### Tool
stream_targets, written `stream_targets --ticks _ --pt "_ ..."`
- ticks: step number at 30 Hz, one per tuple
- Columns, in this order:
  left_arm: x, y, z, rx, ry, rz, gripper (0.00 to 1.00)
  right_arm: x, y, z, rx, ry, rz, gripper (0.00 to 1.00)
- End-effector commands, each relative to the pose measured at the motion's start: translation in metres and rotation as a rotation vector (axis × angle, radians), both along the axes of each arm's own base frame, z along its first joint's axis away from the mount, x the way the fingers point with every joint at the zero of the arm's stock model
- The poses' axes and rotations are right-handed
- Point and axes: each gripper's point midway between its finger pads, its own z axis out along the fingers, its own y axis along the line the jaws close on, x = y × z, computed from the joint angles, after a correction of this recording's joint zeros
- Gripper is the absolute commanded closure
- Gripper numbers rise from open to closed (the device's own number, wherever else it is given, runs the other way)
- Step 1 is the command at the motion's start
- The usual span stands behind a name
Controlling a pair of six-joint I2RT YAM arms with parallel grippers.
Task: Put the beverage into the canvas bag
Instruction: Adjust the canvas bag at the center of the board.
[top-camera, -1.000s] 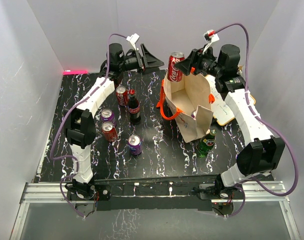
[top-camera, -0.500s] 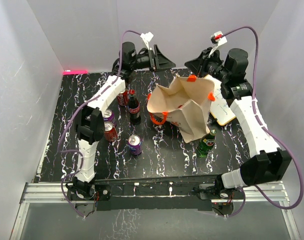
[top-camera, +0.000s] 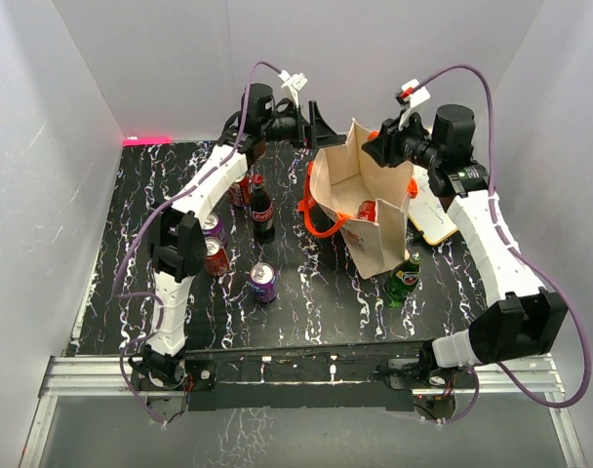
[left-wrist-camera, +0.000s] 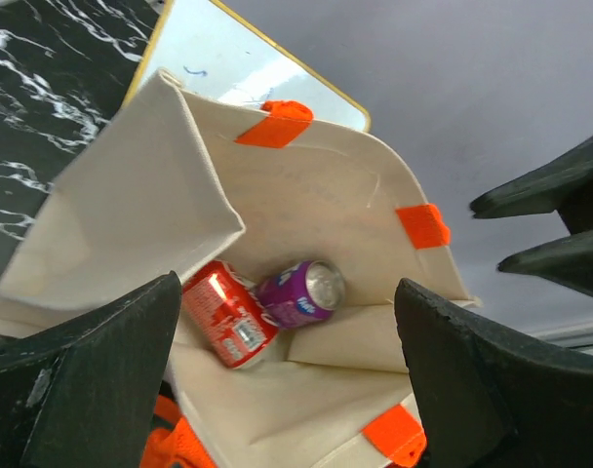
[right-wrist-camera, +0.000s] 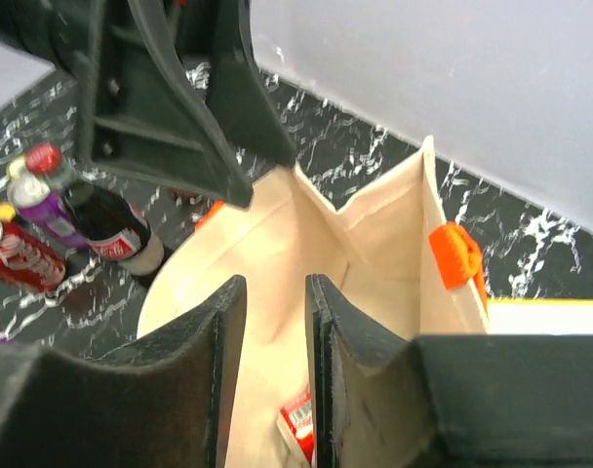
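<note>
I should hold the canvas bag's rim (left-wrist-camera: 234, 226) with my left gripper, since it bends inward over the red cola can (left-wrist-camera: 228, 317), while my right gripper reaches in for it.
The beige canvas bag (top-camera: 375, 244) with orange handles (top-camera: 316, 213) stands open at the table's middle. Inside it lie a red cola can (top-camera: 367, 210) and a purple can, both seen in the left wrist view: red (left-wrist-camera: 228, 312), purple (left-wrist-camera: 301, 291). My left gripper (top-camera: 321, 127) hangs wide open and empty above the bag's back left rim, looking into it (left-wrist-camera: 287, 390). My right gripper (top-camera: 373, 148) is over the bag's back right rim; in the right wrist view (right-wrist-camera: 272, 292) its jaws stand a narrow gap apart, nothing between them, bag interior (right-wrist-camera: 277, 244) below.
Left of the bag stand a dark cola bottle (top-camera: 261, 208), a red can (top-camera: 238, 185), a purple can (top-camera: 211, 226), another red can (top-camera: 215, 256) and a purple can (top-camera: 263, 282). A green bottle (top-camera: 404, 280) stands by the bag's front right. A yellow-edged white board (top-camera: 435, 219) lies right.
The red can was above the bag's mouth a second ago; it now lies inside. The bag swung left, then back. My left gripper moved right to the bag.
</note>
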Motion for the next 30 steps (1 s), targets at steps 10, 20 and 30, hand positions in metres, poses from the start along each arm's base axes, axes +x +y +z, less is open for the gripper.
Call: stream_targets --ticks 10,20,30 --pt "0.016 0.02 0.033 0.214 -0.487 -0.02 0.13 -0.001 -0.002 -0.088 -0.182 0.202 0.1 0.45" --pt "0.029 -0.017 -0.024 0.28 -0.565 -0.109 0.19 -0.045 -0.008 -0.124 -0.255 0.343 0.172 0.67" --pt "0.023 -0.024 -0.058 0.319 -0.482 -0.125 0.57 -0.106 -0.027 -0.15 -0.421 0.428 0.278 0.83"
